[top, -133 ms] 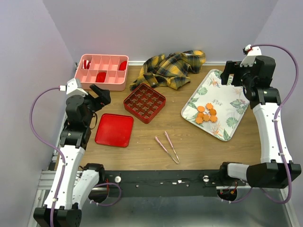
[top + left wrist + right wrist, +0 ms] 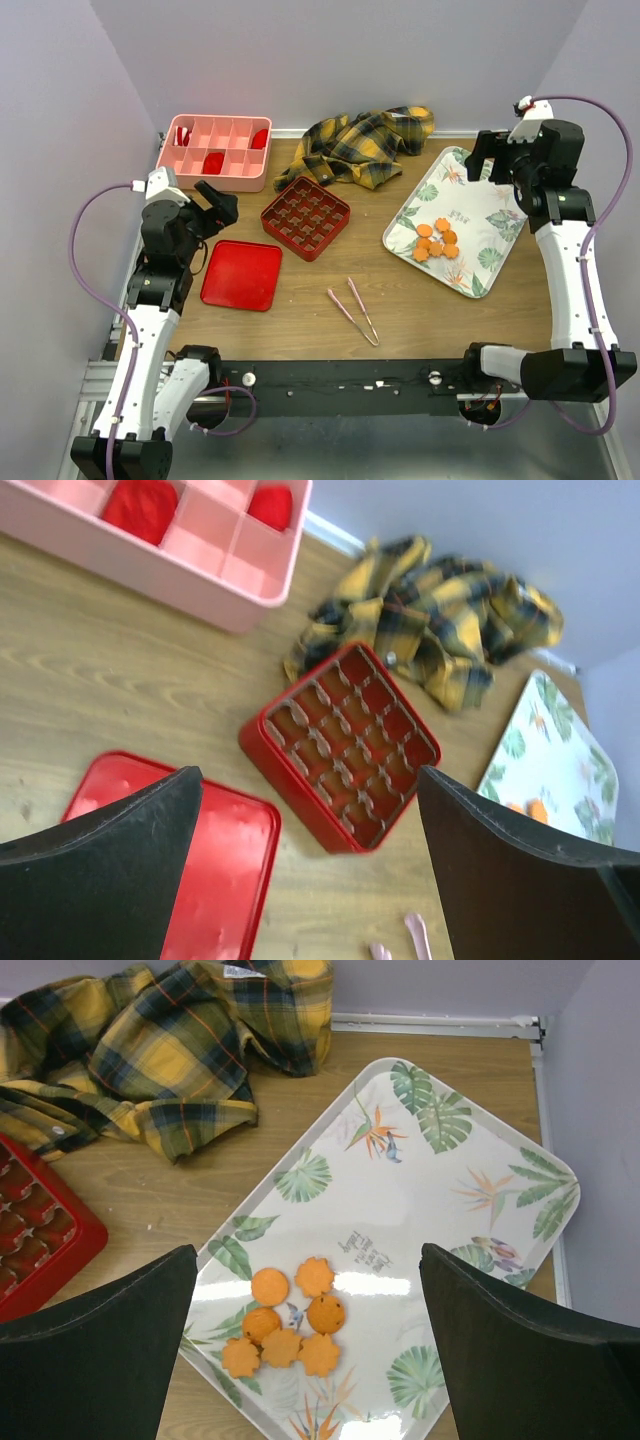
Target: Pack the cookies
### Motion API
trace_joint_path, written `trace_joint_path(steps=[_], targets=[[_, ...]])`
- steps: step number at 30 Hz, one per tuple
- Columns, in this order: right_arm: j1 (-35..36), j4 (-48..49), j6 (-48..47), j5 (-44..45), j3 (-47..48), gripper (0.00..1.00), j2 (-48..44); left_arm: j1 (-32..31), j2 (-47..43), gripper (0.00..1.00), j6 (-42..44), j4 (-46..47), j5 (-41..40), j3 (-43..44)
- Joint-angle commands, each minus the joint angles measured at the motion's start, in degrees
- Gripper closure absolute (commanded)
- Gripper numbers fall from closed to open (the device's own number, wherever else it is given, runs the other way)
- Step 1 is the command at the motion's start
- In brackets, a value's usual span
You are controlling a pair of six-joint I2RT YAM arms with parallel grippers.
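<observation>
My left gripper should keep going toward the pink tweezers (image 2: pixel 357 312) and close on one pink arm (image 2: pixel 339 302), because the tweezers lie open and clear of the red gridded box.
Several small orange cookies (image 2: pixel 436 240) lie clustered on a leaf-printed white tray (image 2: pixel 492 215) at the right; the right wrist view shows the cookies (image 2: pixel 288 1322) and the tray (image 2: pixel 440 1210) below my open, empty right gripper (image 2: pixel 305 1345), which hangs high over the tray's far end (image 2: pixel 505 152). The red gridded box (image 2: pixel 305 217) sits mid-table, empty, also in the left wrist view (image 2: pixel 342 743). Its flat red lid (image 2: pixel 241 274) lies to its left. My left gripper (image 2: pixel 222 207) is open and empty, raised above the lid (image 2: pixel 215 875).
A pink divided bin (image 2: pixel 215 152) with dark-red pieces stands at the back left. A yellow plaid cloth (image 2: pixel 365 143) is bunched at the back centre. Pink tweezers (image 2: pixel 353 310) lie near the front centre. Walls close in the table on three sides.
</observation>
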Motion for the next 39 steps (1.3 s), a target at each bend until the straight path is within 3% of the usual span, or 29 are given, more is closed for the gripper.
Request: trace_joint_path(steps=[1,8,12,16,22,26,28,30,31,33,39], targets=[[0.1,-2.6,-1.8,-8.4,-1.5,0.00,-2.9,0.1,0.0,0.01,-1.3,-6.7,9.7,1.6],[0.2,-6.2,-16.6,-43.2,-7.6,0.00,-6.1,-6.5,-1.5,0.01,-3.1,-11.5,8.4,0.0],[0.2,-7.2,-17.2,-47.2,-12.5,0.00,-5.7,-16.0,-1.0,0.01,-6.3,-12.3,2.5,-1.6],[0.2,-13.6,-18.6,-49.1,-13.2,0.00,-2.1,-29.3,3.5,0.01,-11.5,-11.2,-3.9,-2.7],[0.5,-11.9,-18.8,-41.8,-15.1,0.00,-4.3,-38.9,10.5,0.02,-20.0,-9.2,-12.2,-3.4],[0.5,-1.6,-18.0,-33.3,-22.9,0.00,-13.5,-43.5,15.2,0.03,-24.3,-8.8,-15.0,-2.7],[0.5,7.6,-10.0,-29.2,-30.6,0.00,-18.5,-45.6,18.2,0.05,-26.1,-7.7,-15.7,-2.6],[0.5,7.1,-9.9,-32.3,-32.1,0.01,-18.3,-47.0,20.3,0.07,-28.1,-7.7,-16.0,-1.7],[0.5,3.1,-10.6,-36.1,-31.3,0.15,-16.4,-47.5,22.3,0.08,-28.6,-7.8,-16.3,-1.3],[0.5,1.7,-8.7,-40.9,-31.7,0.25,-15.1,-48.5,24.1,0.11,-30.6,-7.9,-16.9,-0.6],[0.5,4.5,-9.8,-39.3,-38.1,0.31,-19.5,-51.2,30.0,0.22,-38.4,-7.8,-19.6,0.1]])
